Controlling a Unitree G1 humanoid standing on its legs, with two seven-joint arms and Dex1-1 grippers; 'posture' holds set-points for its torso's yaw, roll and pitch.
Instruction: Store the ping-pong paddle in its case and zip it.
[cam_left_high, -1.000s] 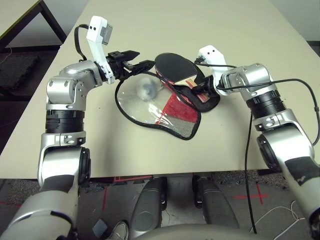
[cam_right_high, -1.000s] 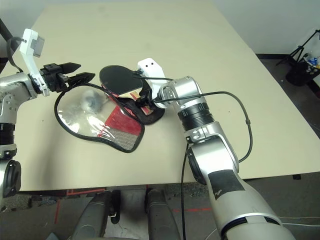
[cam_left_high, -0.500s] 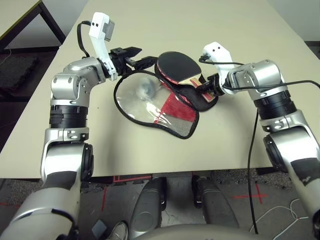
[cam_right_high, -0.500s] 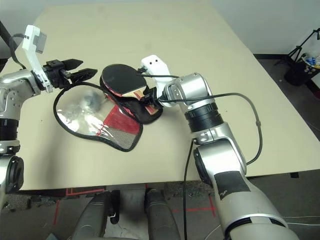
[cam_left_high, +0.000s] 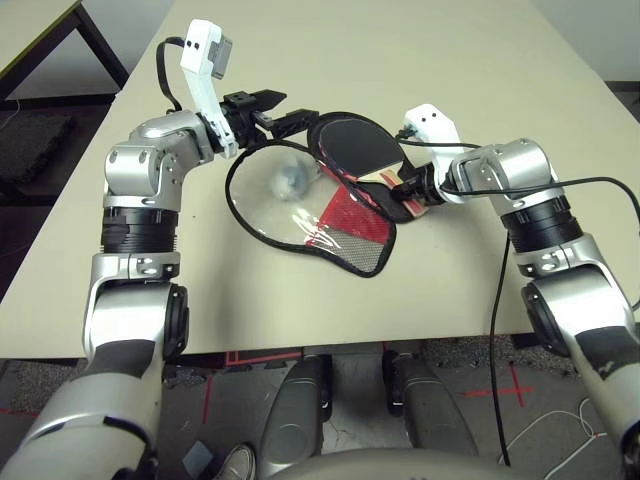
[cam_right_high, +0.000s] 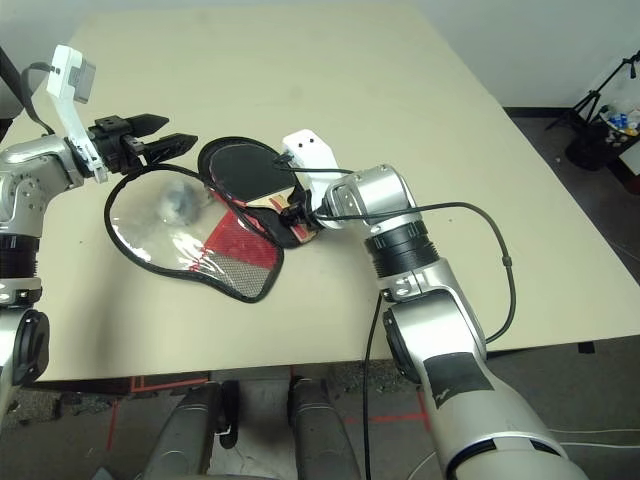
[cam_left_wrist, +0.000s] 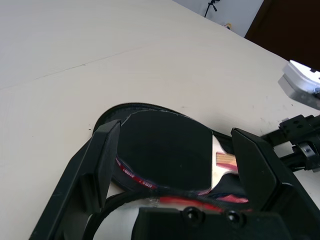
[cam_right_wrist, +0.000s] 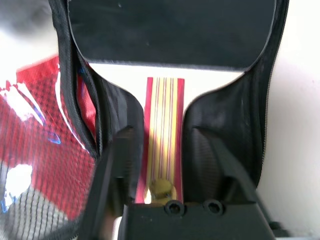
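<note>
The case's flap lies open toward me (cam_left_high: 315, 215), so the robot's left gripper should come away from the case's far rim, move to the flap's near edge (cam_left_high: 283, 243) and turn the flap over the paddle.
The ping-pong paddle (cam_left_high: 352, 148) lies black face up in the lower half of the case (cam_left_high: 340, 225). The case's clear and red flap is folded open toward me. In the right wrist view the red-striped wooden handle (cam_right_wrist: 162, 135) runs between the fingers of my right gripper (cam_right_wrist: 162, 132), which stand apart from it on both sides, open. My left gripper (cam_left_high: 278, 108) is open at the case's far rim, by the paddle head (cam_left_wrist: 165, 150). The rim passes under the gripper's base.
A grey-white wad (cam_left_high: 290, 180) sits under the clear flap. A black cable (cam_left_high: 495, 300) hangs from my right arm over the table's near edge. A second table (cam_left_high: 30, 30) stands beyond the left edge. Bare tabletop (cam_left_high: 420, 60) stretches behind the case.
My right gripper has opened off the paddle handle. The paddle has sunk from a tilt to lie flat inside the case rim. The left gripper moved slightly farther back along the table and stayed open.
</note>
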